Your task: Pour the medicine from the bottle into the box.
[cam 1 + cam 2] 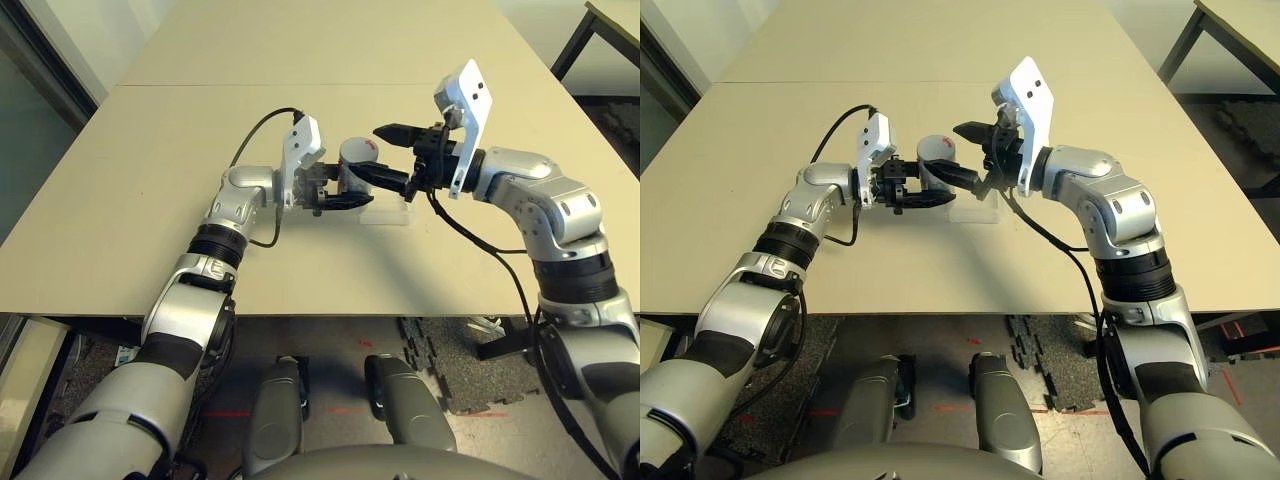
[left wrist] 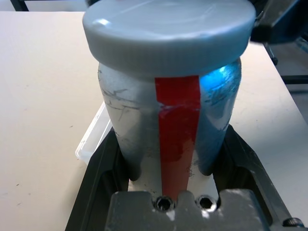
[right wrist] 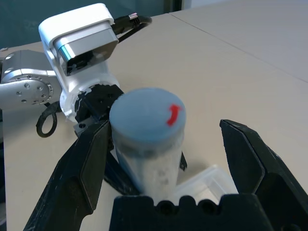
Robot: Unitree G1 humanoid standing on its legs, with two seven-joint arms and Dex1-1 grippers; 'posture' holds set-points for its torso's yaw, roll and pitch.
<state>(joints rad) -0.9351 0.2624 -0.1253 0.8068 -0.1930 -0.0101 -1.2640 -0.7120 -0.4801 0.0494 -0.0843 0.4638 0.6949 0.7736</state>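
Next, my right gripper centers on the cap and twists it off before pouring, because the grey cap [image 1: 359, 150] closes the bottle and sits closer to one finger of the gripper.
My left gripper [image 1: 345, 195] is shut on the bottle [image 1: 357, 160], a silver-grey cylinder with a red stripe [image 2: 178, 130], held upright just above the table. The round grey cap [image 3: 147, 115] with a red mark sits on top of it. My right gripper [image 1: 385, 155] is open, one black finger on each side of the cap, with a gap on at least one side. The clear plastic box [image 1: 390, 213] lies on the table directly beside and partly in front of the bottle. The medicine is hidden.
The beige table [image 1: 150, 200] stretches wide on both sides, with a seam [image 1: 200, 86] across its far part. Another table's dark leg [image 1: 575, 40] stands at the far right. A black cable [image 1: 250, 140] loops off my left wrist.
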